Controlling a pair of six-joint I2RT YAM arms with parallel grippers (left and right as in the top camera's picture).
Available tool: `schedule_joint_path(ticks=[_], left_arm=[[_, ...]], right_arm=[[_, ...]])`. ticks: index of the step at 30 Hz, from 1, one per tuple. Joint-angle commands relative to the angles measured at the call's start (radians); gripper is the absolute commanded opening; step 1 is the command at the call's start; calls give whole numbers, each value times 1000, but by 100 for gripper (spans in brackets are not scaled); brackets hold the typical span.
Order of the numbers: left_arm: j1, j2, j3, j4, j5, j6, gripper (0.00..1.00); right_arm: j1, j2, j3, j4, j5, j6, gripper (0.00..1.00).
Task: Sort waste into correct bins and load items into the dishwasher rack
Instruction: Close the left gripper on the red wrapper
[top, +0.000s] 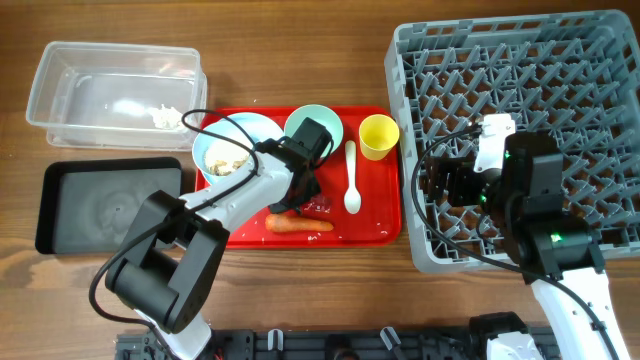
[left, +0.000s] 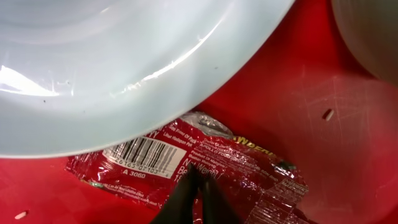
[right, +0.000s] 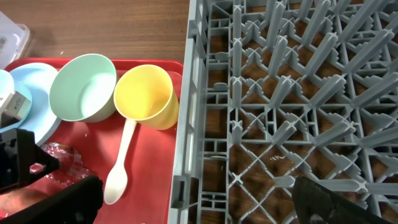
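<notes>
My left gripper is closed on top of the wrapper's flat middle (left: 208, 160), so it should open, move toward the wrapper's end (left: 275, 196) away from the plate, and pinch the wrapper there.
A red printed wrapper (left: 155, 158) lies on the red tray (top: 375, 215), partly tucked under the light blue plate (left: 124, 62). My left gripper (left: 199, 175) is shut, its black fingertips pinched together on the wrapper's foil. From overhead, the left gripper (top: 312, 198) sits just above the orange carrot (top: 298, 224). Whitish scraps lie in the light blue bowl (top: 225, 158) on the plate. The mint-green bowl (right: 84, 87), yellow cup (right: 146, 93) and white spoon (right: 121, 165) stand on the tray. My right gripper (right: 196, 202) hangs wide open over the grey dishwasher rack (right: 298, 93), at its left wall.
A clear tub (top: 110, 85) with a white scrap (top: 166, 117) inside stands at the back left. The black tray (top: 105, 205) lies in front of it. The rack (top: 520, 130) fills the right side, touching the red tray's right edge.
</notes>
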Motion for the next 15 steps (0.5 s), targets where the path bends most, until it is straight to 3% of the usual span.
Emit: schedule_joint_path(ticks=[1,4,15], left_arm=[[0,19,8,-13,-14,2,34],[0,19,8,-36,-50,1,48],[0,19,8,-61,-129,0,50]], right_arm=[[2,1,19,5,-12,7,100],[2,1,19,5,-12,7,100],[2,1,19,5,-12,7,100]])
